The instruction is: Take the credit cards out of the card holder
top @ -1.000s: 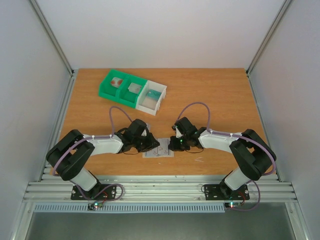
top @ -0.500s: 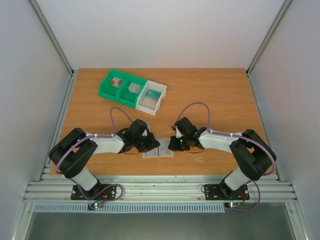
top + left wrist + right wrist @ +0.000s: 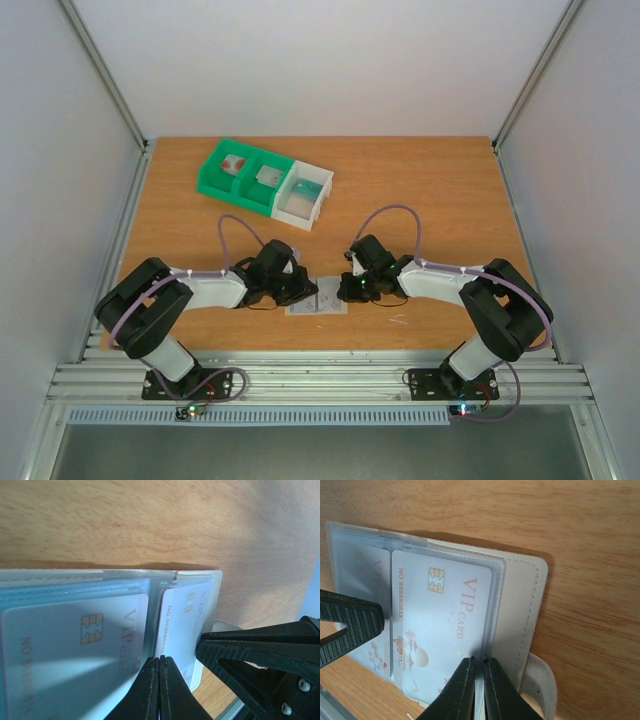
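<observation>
The card is lying flat next to the shut fingers of my left gripper. So my left gripper should open, grip the card's edge at the seam and pull the card out.
The card holder lies open and flat on the wooden table between both grippers. It is a pale translucent sleeve with a white tab. Two white credit cards with red "VIP" print sit inside its pockets, and show again in the left wrist view. My left gripper is shut, its tips together at the seam between the two panels. My right gripper is pinched on the clear pocket's edge beside the right-hand card. No dark red card shows.
A green-and-white compartment tray with small items stands at the back left. White walls enclose the table on three sides. An aluminium rail runs along the near edge by the arm bases.
My left jaws have closed fully together. The right jaws tightened slightly. The holder and both arms have hardly shifted.
</observation>
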